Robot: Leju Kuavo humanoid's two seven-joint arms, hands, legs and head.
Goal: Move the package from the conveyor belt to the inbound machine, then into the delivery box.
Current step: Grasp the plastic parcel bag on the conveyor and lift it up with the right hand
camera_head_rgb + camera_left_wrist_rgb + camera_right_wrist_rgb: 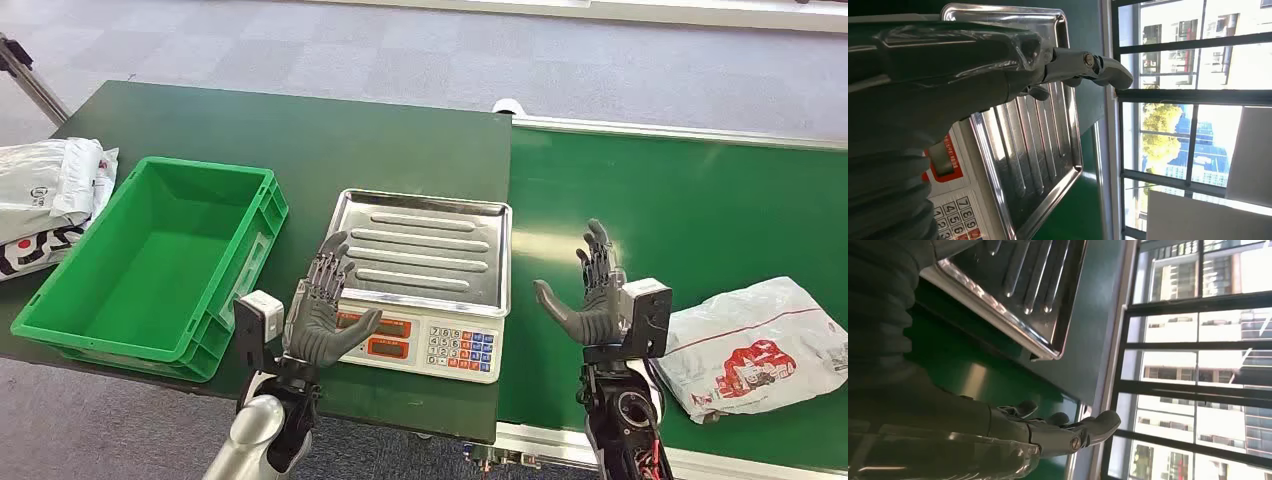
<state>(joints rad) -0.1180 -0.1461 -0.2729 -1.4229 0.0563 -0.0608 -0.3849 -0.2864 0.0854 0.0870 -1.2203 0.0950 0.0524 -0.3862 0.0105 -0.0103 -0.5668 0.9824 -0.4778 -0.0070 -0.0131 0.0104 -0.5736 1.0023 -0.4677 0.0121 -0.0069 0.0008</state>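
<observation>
My right gripper will lift the white package [757, 350], which lies low with wrinkled, loose edges [708, 410], so the package's plastic will fold and gather around the gripper.
A white plastic package [760, 345] with red print lies on the green conveyor belt [700, 210] at the right. The inbound machine is a scale with a steel tray [425, 248] [1033, 165] [1013, 300] and a keypad front [440, 345], in the middle. At the left stands the green delivery box [150, 265], with nothing inside. My left hand [322, 305] [998, 70] is raised over the scale's front left corner, fingers spread, holding nothing. My right hand [590, 295] [1038, 432] is up over the belt between scale and package, fingers apart, holding nothing.
Several white packages [50, 195] lie on the green table [300, 130] left of the box. Grey carpet lies beyond the table. The belt's metal rail [680, 132] runs along its far edge. Windows [1198, 125] fill the background of both wrist views.
</observation>
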